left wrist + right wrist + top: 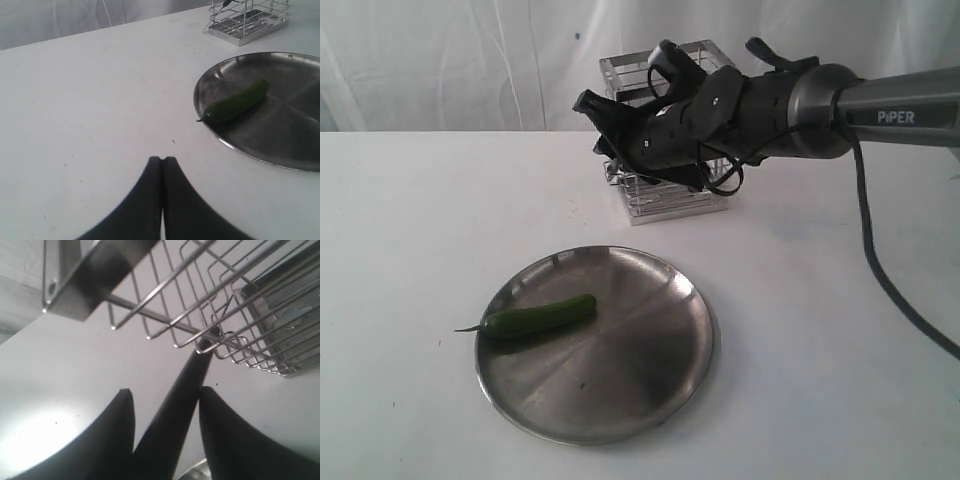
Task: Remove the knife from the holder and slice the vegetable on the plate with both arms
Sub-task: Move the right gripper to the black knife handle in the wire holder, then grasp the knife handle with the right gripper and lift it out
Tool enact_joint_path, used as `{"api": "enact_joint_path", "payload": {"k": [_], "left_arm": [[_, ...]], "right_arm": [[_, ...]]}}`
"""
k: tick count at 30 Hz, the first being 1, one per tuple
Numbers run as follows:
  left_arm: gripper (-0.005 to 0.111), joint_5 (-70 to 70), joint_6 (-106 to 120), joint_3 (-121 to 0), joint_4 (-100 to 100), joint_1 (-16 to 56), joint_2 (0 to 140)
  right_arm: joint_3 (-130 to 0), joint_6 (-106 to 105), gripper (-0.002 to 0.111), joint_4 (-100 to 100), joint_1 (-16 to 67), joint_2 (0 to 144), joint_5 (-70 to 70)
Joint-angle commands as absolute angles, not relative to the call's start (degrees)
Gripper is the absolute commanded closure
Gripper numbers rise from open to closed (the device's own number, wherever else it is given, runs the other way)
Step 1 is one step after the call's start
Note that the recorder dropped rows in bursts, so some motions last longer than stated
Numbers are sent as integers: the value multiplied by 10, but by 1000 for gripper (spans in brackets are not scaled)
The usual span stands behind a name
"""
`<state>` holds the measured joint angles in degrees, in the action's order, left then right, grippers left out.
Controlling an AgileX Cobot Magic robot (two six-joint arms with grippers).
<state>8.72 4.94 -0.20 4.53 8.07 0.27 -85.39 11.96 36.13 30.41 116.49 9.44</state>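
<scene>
My right gripper should open, line up with the knife's handle [176,407] and grip it straight, because the knife's handle slants between its fingers with a gap [149,412] beside one finger.
The green vegetable [540,317] lies on the left part of the round steel plate [650,400], its stem pointing left. Behind the plate stands the wire holder [670,200], and my right gripper [608,128] is at its front. In the right wrist view the black knife [181,402] runs from the holder [90,285] down between the fingers of my right gripper [166,390]. One finger touches the handle and a gap shows beside the other. My left gripper [162,159] is shut and empty over the bare table, left of the plate [290,150] and the vegetable [235,102].
A black cable [890,290] hangs from the right arm and trails over the table on the right. A white curtain hangs behind the white table [420,220]. The left arm does not show in the exterior view.
</scene>
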Motion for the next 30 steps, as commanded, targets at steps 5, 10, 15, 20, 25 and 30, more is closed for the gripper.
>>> {"api": "enact_joint_path", "payload": {"k": [5, 10, 15, 20, 25, 30], "left_arm": [[107, 86, 49, 0, 46, 81, 0], [107, 86, 49, 0, 46, 81, 0], [107, 86, 49, 0, 46, 81, 0], [107, 86, 49, 0, 46, 81, 0], [107, 86, 49, 0, 46, 81, 0], [107, 86, 49, 0, 46, 81, 0]], "right_arm": [[-862, 27, 85, 334, 290, 1151, 152], [-862, 26, 85, 251, 283, 1138, 185], [-862, -23, 85, 206, 279, 1120, 216], [-862, -51, 85, 206, 273, 1104, 223], [-862, -51, 72, 212, 273, 1098, 227], [-876, -55, 50, 223, 273, 1098, 237]]}}
